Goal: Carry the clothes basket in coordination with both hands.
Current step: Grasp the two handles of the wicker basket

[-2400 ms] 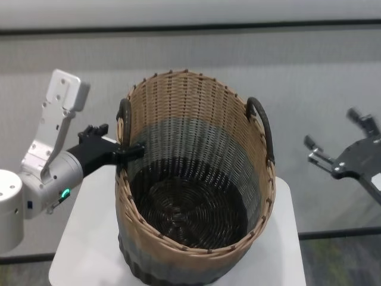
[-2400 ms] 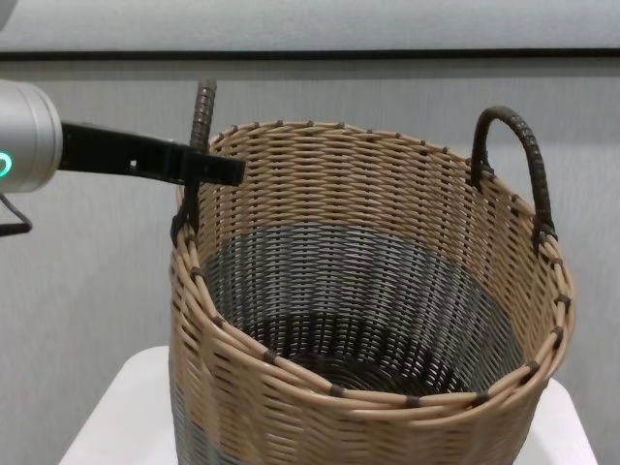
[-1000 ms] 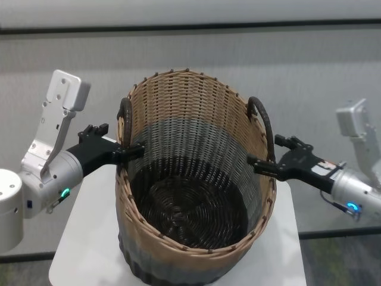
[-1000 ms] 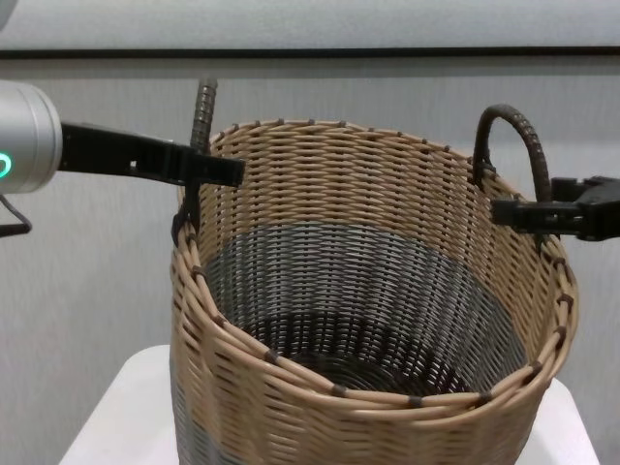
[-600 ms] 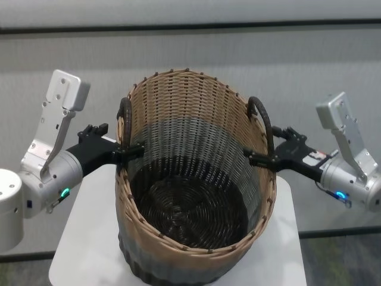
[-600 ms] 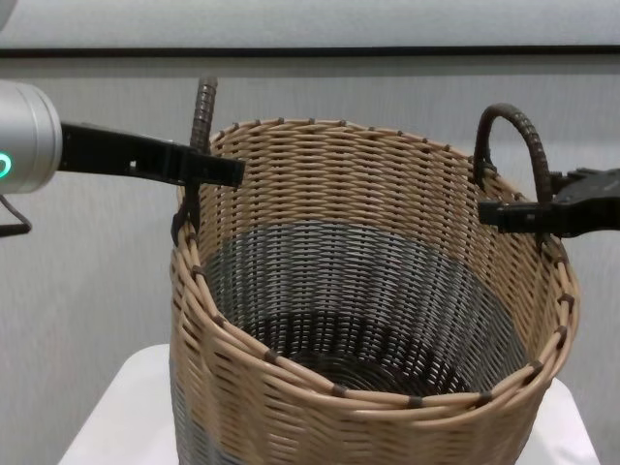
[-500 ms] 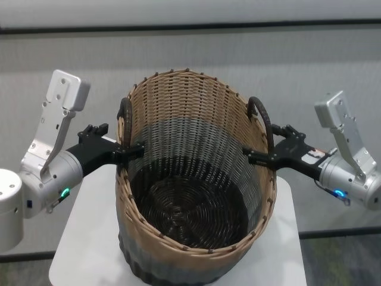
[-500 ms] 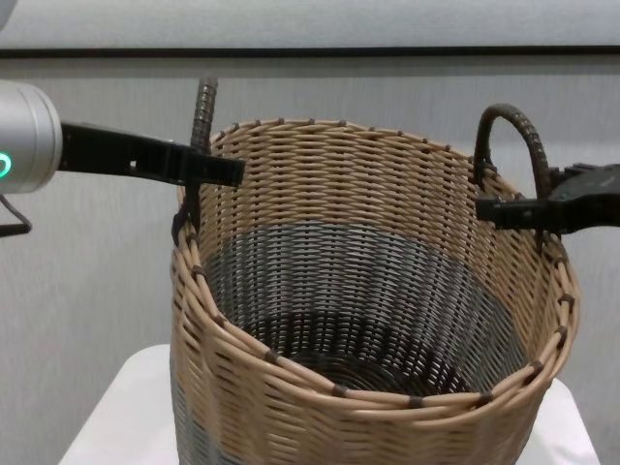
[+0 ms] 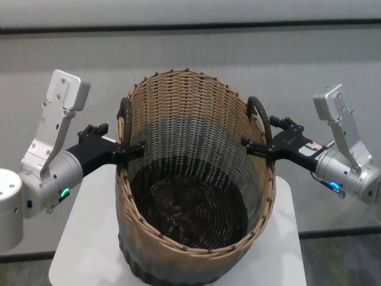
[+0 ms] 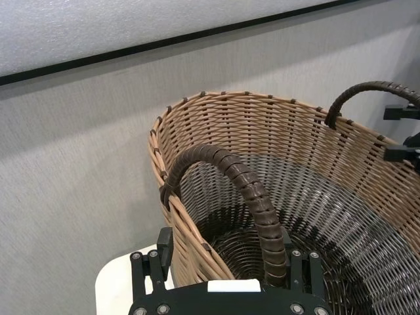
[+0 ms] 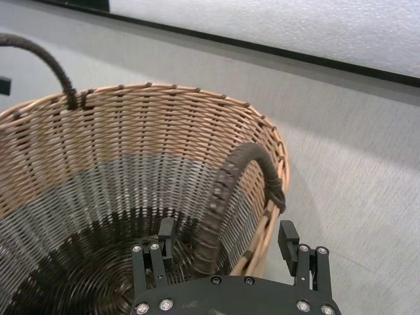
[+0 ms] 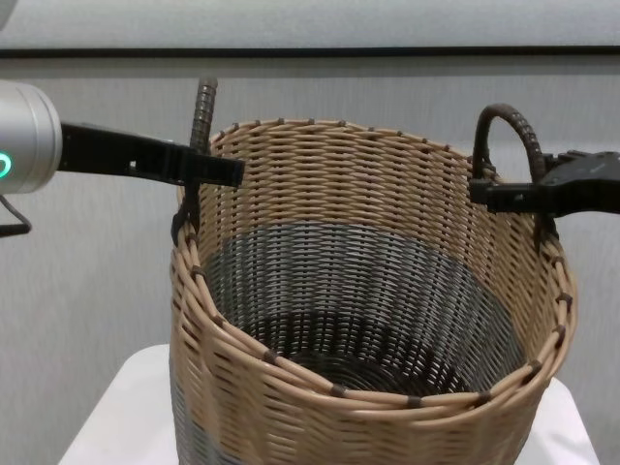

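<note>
My gripper will lift the clothes basket [image 12: 358,426], and it will hang upright and stay round, because both loop handles [image 12: 511,110] stand up by themselves from its woven rim.
The clothes basket [image 9: 196,137] stands upright on a white table [image 9: 83,238], with tan, grey and dark woven bands. My left gripper [image 9: 122,143] is open; its fingers straddle the left loop handle [image 10: 243,190], one inside the rim and one outside. My right gripper [image 9: 262,134] is open too, and the right loop handle [image 11: 226,184] and the rim run between its fingers [image 11: 166,239]. In the chest view the left gripper [image 12: 208,172] and the right gripper [image 12: 494,194] reach in level at rim height. Nothing lies inside the basket.
The small white table has rounded corners, and the basket fills most of its top. Behind it runs a grey wall [image 9: 297,65] with a dark horizontal stripe [image 9: 190,27]. There is open space on both sides of the table.
The right arm has shifted a little left, with its open fingers around the right handle. The left gripper and the basket have not moved.
</note>
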You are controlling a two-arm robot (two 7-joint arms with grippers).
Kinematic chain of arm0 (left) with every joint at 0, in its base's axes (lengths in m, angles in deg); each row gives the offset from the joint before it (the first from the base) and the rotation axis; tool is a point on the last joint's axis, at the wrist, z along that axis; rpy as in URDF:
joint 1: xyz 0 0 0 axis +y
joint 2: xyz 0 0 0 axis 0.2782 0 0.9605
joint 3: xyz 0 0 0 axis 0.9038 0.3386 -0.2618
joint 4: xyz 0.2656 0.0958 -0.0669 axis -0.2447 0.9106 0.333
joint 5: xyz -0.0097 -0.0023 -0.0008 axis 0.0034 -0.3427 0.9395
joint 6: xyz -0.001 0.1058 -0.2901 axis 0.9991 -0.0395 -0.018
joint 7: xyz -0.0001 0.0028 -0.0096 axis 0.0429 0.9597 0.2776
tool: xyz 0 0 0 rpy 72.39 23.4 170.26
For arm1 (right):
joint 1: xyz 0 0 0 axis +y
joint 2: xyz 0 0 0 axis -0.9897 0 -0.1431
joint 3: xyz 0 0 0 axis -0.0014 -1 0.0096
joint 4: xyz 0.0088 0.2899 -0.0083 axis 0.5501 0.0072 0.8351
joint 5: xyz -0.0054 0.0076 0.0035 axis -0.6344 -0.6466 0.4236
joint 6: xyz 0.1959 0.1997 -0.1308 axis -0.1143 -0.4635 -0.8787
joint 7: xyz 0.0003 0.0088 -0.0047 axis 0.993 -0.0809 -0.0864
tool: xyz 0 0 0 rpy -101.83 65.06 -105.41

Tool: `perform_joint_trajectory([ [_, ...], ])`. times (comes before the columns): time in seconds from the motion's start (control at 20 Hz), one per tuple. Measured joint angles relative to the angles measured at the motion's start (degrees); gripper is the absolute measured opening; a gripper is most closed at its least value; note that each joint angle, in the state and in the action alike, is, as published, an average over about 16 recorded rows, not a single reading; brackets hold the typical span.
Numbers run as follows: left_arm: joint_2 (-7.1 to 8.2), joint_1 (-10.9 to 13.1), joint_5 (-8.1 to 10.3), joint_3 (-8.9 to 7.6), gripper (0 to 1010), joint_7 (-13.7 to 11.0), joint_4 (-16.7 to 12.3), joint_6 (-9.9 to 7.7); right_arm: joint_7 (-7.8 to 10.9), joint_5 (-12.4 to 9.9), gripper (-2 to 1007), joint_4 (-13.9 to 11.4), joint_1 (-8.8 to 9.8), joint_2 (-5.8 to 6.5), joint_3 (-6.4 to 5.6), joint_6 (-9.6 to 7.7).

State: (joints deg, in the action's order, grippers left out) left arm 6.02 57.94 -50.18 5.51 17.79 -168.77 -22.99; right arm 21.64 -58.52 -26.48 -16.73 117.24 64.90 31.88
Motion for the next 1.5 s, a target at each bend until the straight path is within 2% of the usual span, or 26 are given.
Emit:
perform_joint_trajectory([
  [0.35, 0.00, 0.0, 0.00, 0.00, 1000, 0.0, 0.0, 0.00, 0.04, 0.3, 990, 1.8, -0.69, -1.17, -0.55, 1.08],
  [0.7, 0.00, 0.0, 0.00, 0.00, 1000, 0.0, 0.0, 0.00, 0.06, 0.3, 914, 2.0, -0.73, -1.30, -0.65, 1.33],
  [1.1, 0.00, 0.0, 0.00, 0.00, 963, 0.0, 0.0, 0.00, -0.04, 0.1, 701, 1.6, -0.48, -1.09, -0.65, 1.08],
  [1.3, 0.00, 0.0, 0.00, 0.00, 902, 0.0, 0.0, 0.00, -0.07, 0.1, 566, 1.5, -0.40, -1.02, -0.65, 1.00],
  [1.5, 0.00, 0.0, 0.00, 0.00, 797, 0.0, 0.0, 0.00, -0.10, 0.0, 419, 1.4, -0.35, -0.97, -0.65, 0.93],
])
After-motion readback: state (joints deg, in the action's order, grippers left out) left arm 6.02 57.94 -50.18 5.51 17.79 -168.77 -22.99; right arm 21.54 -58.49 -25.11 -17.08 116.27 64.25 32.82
